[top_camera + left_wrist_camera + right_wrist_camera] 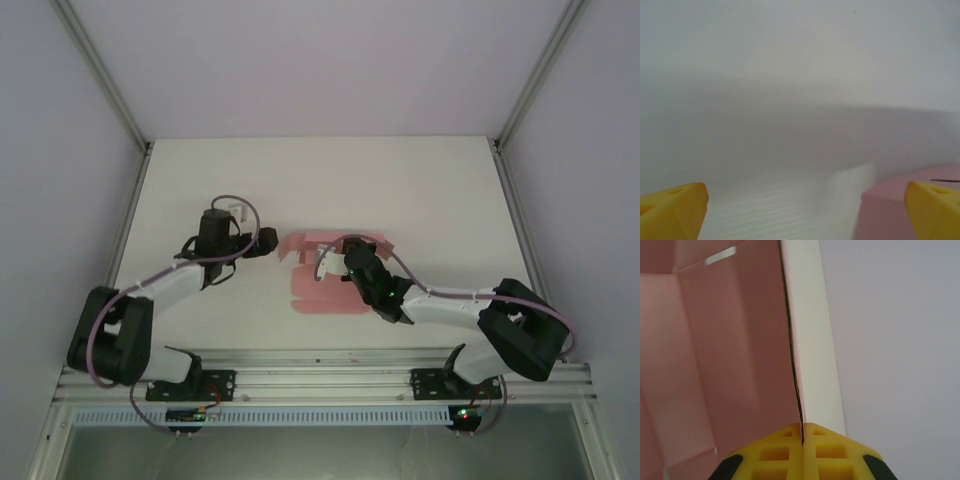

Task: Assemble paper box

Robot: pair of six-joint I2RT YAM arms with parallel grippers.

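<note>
The side flap by the robot's left gripper is tilting away from the box, so the left gripper should push the flap up straight and pinch it at the corner.
The pink paper box lies partly unfolded on the white table, mid-table in the top external view. My right gripper sits over its upper part, shut on a raised flap. In the right wrist view the yellow fingertips pinch the thin edge of the pink card, and a slot shows near the top. My left gripper stands open just left of the sheet and holds nothing. In the left wrist view its fingertips are spread wide, with a corner of the paper box by the right one.
Pale walls and metal frame posts enclose the table on three sides. A rail carrying both arm bases runs along the near edge. Purple cables loop over the arms.
</note>
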